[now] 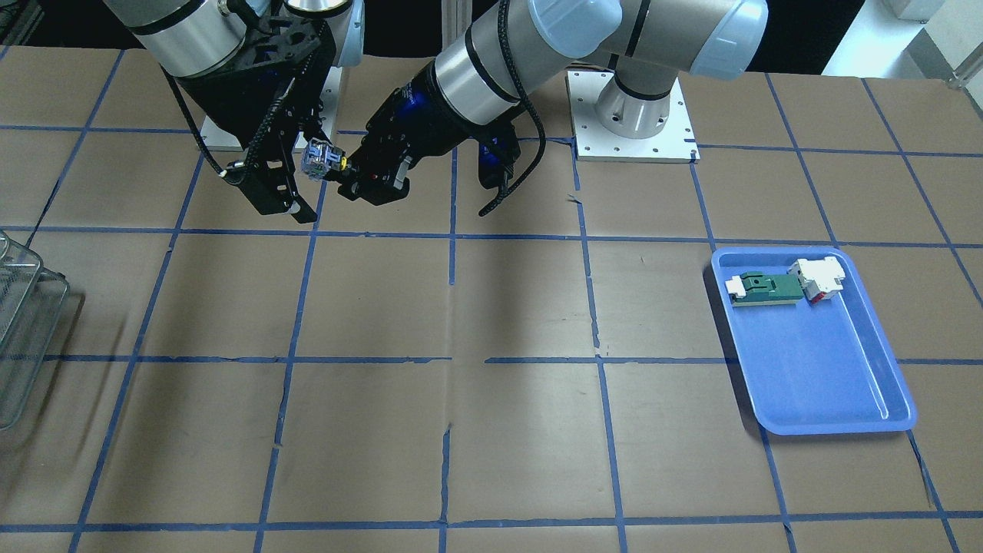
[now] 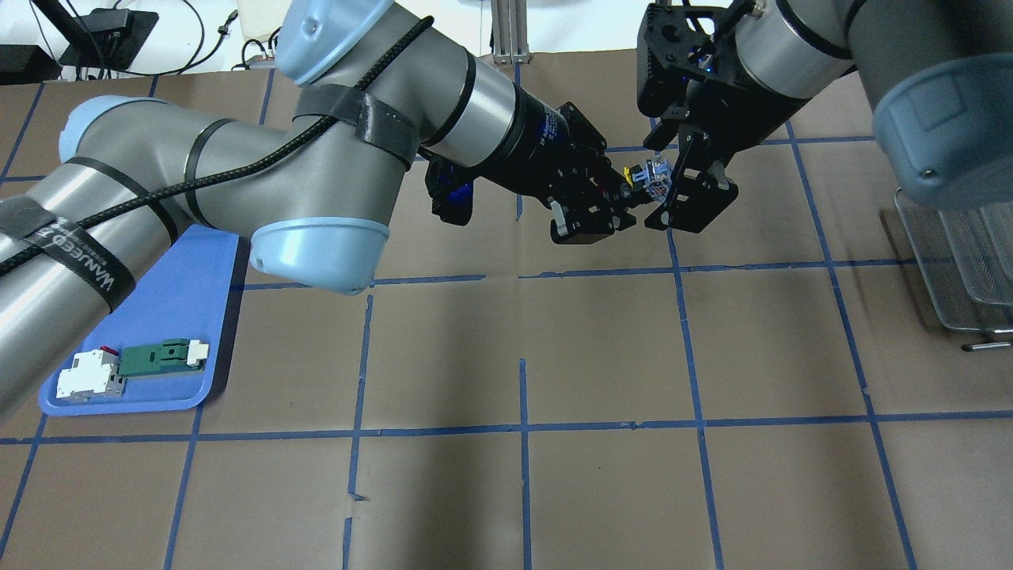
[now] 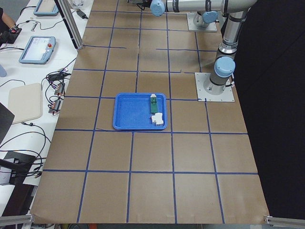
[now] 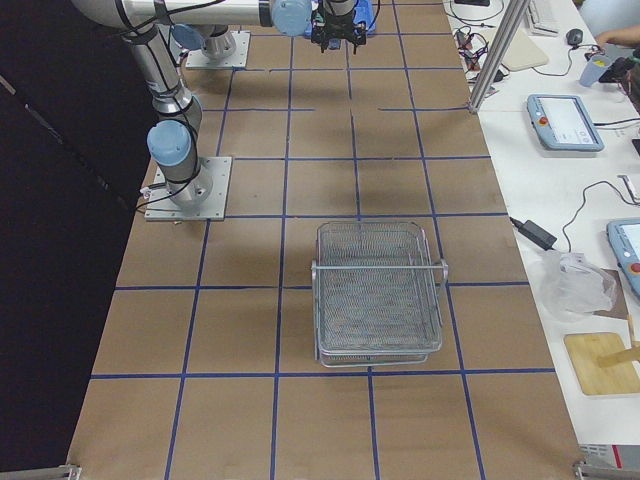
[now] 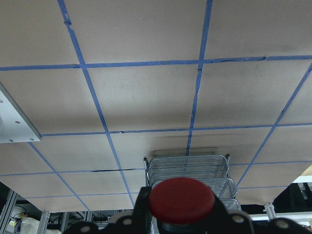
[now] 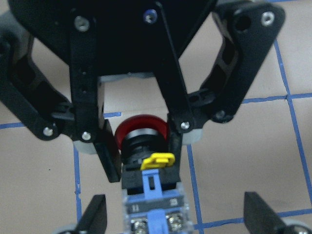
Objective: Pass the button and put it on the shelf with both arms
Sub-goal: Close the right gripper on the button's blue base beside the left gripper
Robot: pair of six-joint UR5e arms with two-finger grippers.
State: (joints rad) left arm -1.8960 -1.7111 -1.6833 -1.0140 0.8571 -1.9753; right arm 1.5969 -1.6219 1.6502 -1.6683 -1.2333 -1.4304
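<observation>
My gripper will carry the bluish clear block, and the red cap (image 6: pixel 141 123) will come along straight, because the block meets the black collar squarely at the yellow tab (image 6: pixel 157 161).
The button (image 1: pixel 322 159) hangs above the table between the two grippers. My left gripper (image 1: pixel 367 178) is shut on its red cap and black collar, as the right wrist view shows (image 6: pixel 142 139). The bluish clear block (image 6: pixel 155 209) points toward my right gripper (image 1: pixel 286 180), which is open, with its fingertips (image 6: pixel 95 218) wide apart on either side of the block. In the overhead view the button (image 2: pixel 647 178) sits between the left gripper (image 2: pixel 611 199) and the right gripper (image 2: pixel 687 194). The left wrist view shows the red cap (image 5: pixel 181 200). The shelf (image 4: pixel 378 290) stands at the table's right end.
A blue tray (image 1: pixel 829 384) on the robot's left side holds a green-and-white flat part (image 1: pixel 764 288) and a white-and-red block (image 1: pixel 820 278). The shelf also shows in the front view (image 1: pixel 23 322) and the overhead view (image 2: pixel 950 261). Arm base plates sit at the robot's edge.
</observation>
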